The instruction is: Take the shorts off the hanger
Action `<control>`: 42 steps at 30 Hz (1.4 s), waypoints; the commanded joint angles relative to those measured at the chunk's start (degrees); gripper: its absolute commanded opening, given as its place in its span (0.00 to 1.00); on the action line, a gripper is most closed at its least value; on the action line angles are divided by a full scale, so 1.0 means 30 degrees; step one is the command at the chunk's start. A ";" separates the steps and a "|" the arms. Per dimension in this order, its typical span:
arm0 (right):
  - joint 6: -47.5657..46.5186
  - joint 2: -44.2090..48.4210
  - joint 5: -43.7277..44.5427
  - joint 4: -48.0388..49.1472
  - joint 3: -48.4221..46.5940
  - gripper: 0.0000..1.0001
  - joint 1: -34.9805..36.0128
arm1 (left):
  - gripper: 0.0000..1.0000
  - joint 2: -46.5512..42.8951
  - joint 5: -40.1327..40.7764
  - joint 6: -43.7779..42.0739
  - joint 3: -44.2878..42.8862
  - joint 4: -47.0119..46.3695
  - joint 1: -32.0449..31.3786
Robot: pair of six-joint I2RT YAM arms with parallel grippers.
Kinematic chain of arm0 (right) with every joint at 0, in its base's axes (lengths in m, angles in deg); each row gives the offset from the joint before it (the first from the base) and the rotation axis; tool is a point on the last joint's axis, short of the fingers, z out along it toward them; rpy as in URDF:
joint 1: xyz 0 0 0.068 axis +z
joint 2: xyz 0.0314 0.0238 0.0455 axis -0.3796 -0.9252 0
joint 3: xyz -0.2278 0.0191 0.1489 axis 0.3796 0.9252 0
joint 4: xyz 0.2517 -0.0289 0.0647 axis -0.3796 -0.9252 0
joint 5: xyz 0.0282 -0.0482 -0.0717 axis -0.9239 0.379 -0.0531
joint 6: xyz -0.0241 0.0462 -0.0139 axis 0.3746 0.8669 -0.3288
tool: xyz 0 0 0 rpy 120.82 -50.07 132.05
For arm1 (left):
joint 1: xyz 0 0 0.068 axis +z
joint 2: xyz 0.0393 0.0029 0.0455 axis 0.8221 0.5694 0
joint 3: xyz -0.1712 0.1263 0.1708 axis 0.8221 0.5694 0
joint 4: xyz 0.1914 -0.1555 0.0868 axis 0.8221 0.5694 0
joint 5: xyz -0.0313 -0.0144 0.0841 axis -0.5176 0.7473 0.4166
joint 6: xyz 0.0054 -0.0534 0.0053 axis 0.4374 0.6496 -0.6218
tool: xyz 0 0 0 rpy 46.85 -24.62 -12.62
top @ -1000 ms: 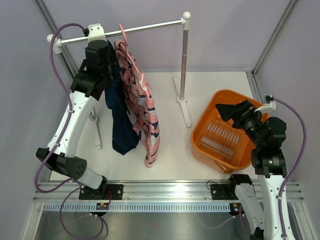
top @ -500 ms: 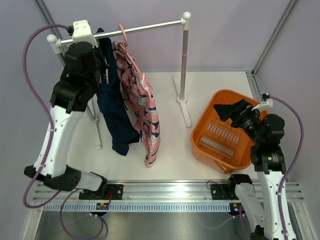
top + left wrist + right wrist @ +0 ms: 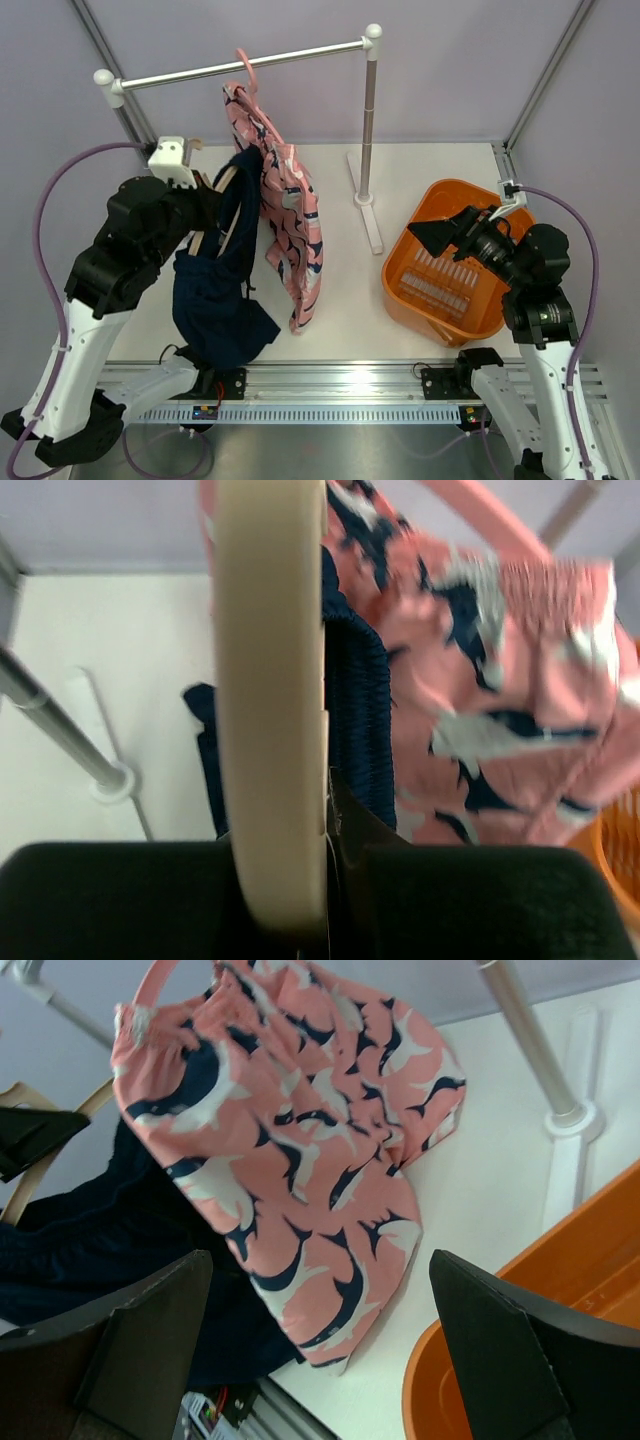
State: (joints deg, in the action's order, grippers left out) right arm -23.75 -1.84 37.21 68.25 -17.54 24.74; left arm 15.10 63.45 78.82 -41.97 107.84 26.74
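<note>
The navy shorts' waistband [image 3: 248,161] rests against the pink shorts, a long way from the robot's right gripper, so the robot's left gripper should swing the wooden hanger [image 3: 230,232] over to the right gripper.
Navy shorts [image 3: 215,300] hang from a wooden hanger [image 3: 222,195], off the rail and over the near left of the table. My left gripper [image 3: 205,205] is shut on that hanger; in the left wrist view the hanger [image 3: 270,700] runs up between my fingers, navy shorts [image 3: 355,710] beside it. Pink patterned shorts [image 3: 285,210] still hang on a pink hanger [image 3: 245,65] on the rail [image 3: 310,52]. My right gripper [image 3: 440,235] is open and empty over the orange basket, facing the pink shorts [image 3: 300,1130] and navy shorts [image 3: 120,1230].
An orange basket [image 3: 400,290] stands at the right; its rim also shows in the right wrist view [image 3: 560,1290]. The rack's right post [image 3: 368,120] and its foot stand mid-table. The left post [image 3: 60,740] is close beside my left gripper.
My left arm lifted the wooden hanger with the navy shorts off the rail and brought it down towards the near left. My right gripper shifted slightly left.
</note>
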 commanded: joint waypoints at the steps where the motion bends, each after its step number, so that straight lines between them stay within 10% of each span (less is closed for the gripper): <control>1: -0.0793 -0.0534 0.0401 -0.0103 -0.1055 1.00 0.2110 | 0.00 -0.0863 -0.4120 0.0250 0.1249 -0.0898 -0.0644; 6: -0.1760 -0.2321 0.4586 -0.0574 -0.1700 0.99 0.7699 | 0.00 -0.1861 -0.8136 -0.0306 0.4265 -0.2187 -0.2197; 20: -0.2610 -0.7212 1.2237 -0.1625 -0.4688 0.98 1.6378 | 0.00 0.0100 -0.6151 -0.1362 0.3776 -0.2628 -0.8556; 32: -0.1058 -0.6197 2.1403 -0.6137 -0.5950 0.92 1.8113 | 0.00 0.0337 -0.3474 -0.1829 0.2719 -0.1604 -0.8645; 42: -0.2024 -0.5487 2.0564 -0.6932 -0.7122 0.89 1.8143 | 0.00 -0.3000 -0.6025 -0.3117 0.2162 -0.2096 -0.8645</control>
State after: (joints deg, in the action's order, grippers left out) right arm -28.85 -16.85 97.49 48.27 -37.12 78.73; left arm 12.11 50.66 71.79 -32.57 108.65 0.92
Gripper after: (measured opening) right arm 0.901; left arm 0.093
